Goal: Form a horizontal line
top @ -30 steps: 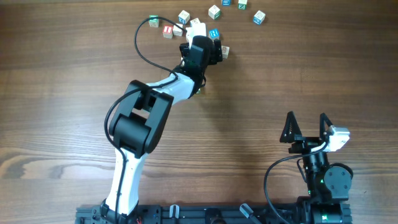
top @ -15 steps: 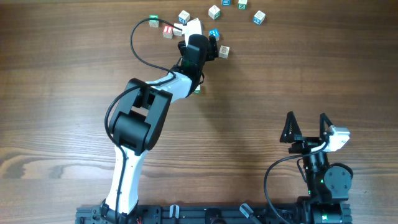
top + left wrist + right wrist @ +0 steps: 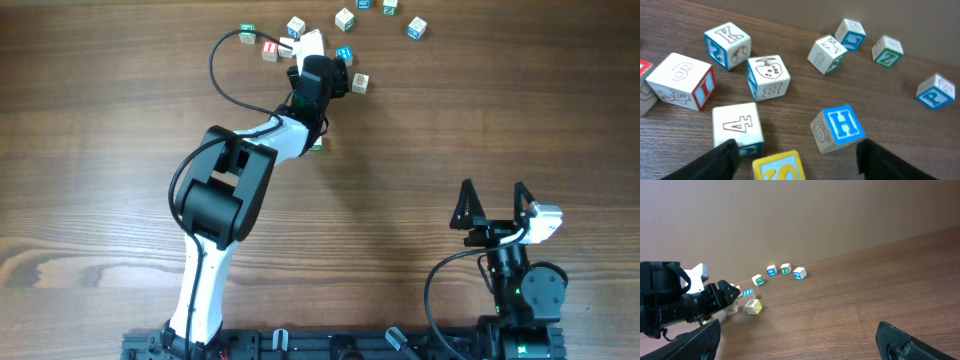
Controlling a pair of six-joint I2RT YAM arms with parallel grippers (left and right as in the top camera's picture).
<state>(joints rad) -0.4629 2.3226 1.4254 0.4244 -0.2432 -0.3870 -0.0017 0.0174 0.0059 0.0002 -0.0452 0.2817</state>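
Observation:
I should lift clear and come down centred on the yellow-faced cube [image 3: 778, 168], because the white cube [image 3: 737, 125] next to it is crowding a finger of my left gripper.
No horizontal line of cubes shows; the left arm hides part of the table. One whitish cube with a green mark [image 3: 316, 145] peeks out from under that arm. My left gripper [image 3: 343, 74] [image 3: 797, 150] is open among the scattered cubes at the far edge. A yellow-faced cube [image 3: 778, 167] [image 3: 359, 83] lies between its fingers with a gap on each side. A blue H cube [image 3: 838, 128] sits just ahead to the right, and a cube marked 4 [image 3: 737, 126] touches the left finger [image 3: 720, 160]. My right gripper [image 3: 493, 188] [image 3: 800, 345] stands open over bare wood at the near right.
Loose letter cubes lie along the far edge: red [image 3: 269, 49], green [image 3: 246, 33], blue [image 3: 345, 53], and others [image 3: 416, 27]. In the left wrist view K [image 3: 727, 44], B [image 3: 768, 76] and P [image 3: 936, 91] cubes lie ahead. A black cable [image 3: 222, 75] loops left of the wrist.
My left gripper has moved a little to the left and closed slightly, with the yellow-faced cube between its fingers. The cubes and the right arm have stayed put.

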